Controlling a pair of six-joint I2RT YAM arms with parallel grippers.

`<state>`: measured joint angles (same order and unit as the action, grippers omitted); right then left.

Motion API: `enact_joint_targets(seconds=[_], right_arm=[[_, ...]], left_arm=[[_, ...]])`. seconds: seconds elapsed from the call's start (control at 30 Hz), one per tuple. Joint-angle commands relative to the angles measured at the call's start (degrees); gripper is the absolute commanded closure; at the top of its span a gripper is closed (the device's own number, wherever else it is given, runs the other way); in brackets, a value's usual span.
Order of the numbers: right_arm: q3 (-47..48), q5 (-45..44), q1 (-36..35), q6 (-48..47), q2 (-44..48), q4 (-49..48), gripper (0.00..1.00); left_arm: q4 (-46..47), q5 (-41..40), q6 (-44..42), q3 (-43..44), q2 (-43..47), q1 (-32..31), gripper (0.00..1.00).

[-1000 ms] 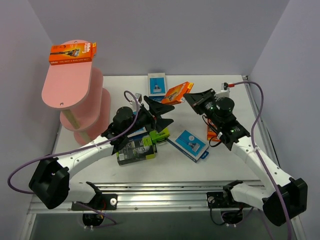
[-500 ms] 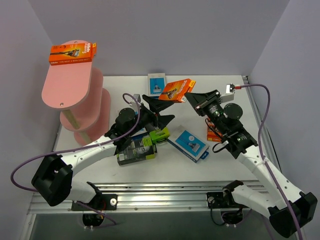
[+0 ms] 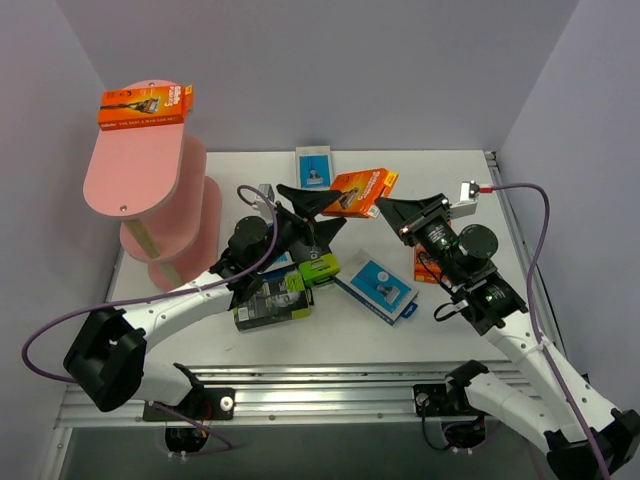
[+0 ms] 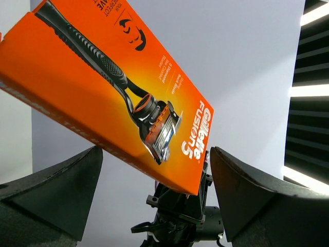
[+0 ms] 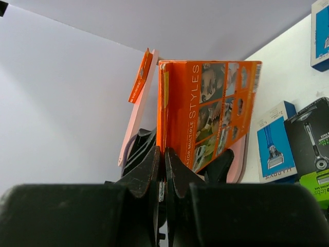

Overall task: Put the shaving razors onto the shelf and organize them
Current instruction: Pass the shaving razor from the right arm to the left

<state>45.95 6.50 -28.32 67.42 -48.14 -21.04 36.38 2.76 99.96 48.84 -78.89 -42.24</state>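
The robot's right gripper should hand the orange razor pack (image 3: 357, 192) over to the left gripper for the top board, because the pink shelf (image 3: 135, 180) stands beyond the right gripper's reach.
An orange razor pack (image 3: 362, 188) hangs in the air over the middle of the table, my right gripper (image 3: 396, 212) shut on its edge (image 5: 205, 108). My left gripper (image 3: 312, 212) stands open just left of it. In the left wrist view the pack (image 4: 118, 92) fills the space above and between the wide fingers (image 4: 56, 190) without touching them. The pink shelf (image 3: 135, 185) stands at far left with one orange pack (image 3: 145, 104) on its top board. Black-and-lime packs (image 3: 275, 297) and a blue pack (image 3: 378, 288) lie on the table.
Another blue pack (image 3: 314, 165) lies near the back wall. An orange pack (image 3: 424, 268) lies partly under my right arm. The purple cables loop beside both arms. Walls close in on the left, back and right.
The right gripper has lifted the orange pack clear of the table and turned it toward the left gripper. The left gripper has risen to meet it, still open.
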Motion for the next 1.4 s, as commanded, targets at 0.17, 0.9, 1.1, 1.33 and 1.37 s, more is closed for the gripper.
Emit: enact_joint_targets(seconds=[0.17,0.9,1.1,1.33,1.37], right_arm=[[-2.45,1.76,-1.21,1.49,3.84,-3.04,1.00],[-4.74,2.82,-1.30,1.15,4.02,-2.00,0.99],[-2.72,0.97,-1.22,-0.71,5.60,1.17,0.72],[-1.75,-2.10,-1.22,-2.03,8.32,5.21,0.49],[-1.75,-2.63,-1.22,-2.20,9.37,5.65,0.48]], left_arm=[[6.95,-1.97,-0.12,1.70,-1.61,-0.48,0.04],[-0.15,-5.22,-8.46,4.77,3.21,-0.65,0.87],[-15.95,-10.75,-17.15,10.04,10.50,-0.83,0.98],[-26.88,-14.01,-21.65,14.96,13.76,-0.74,0.98],[-27.67,-14.45,-22.17,15.49,13.94,-0.74,0.98]])
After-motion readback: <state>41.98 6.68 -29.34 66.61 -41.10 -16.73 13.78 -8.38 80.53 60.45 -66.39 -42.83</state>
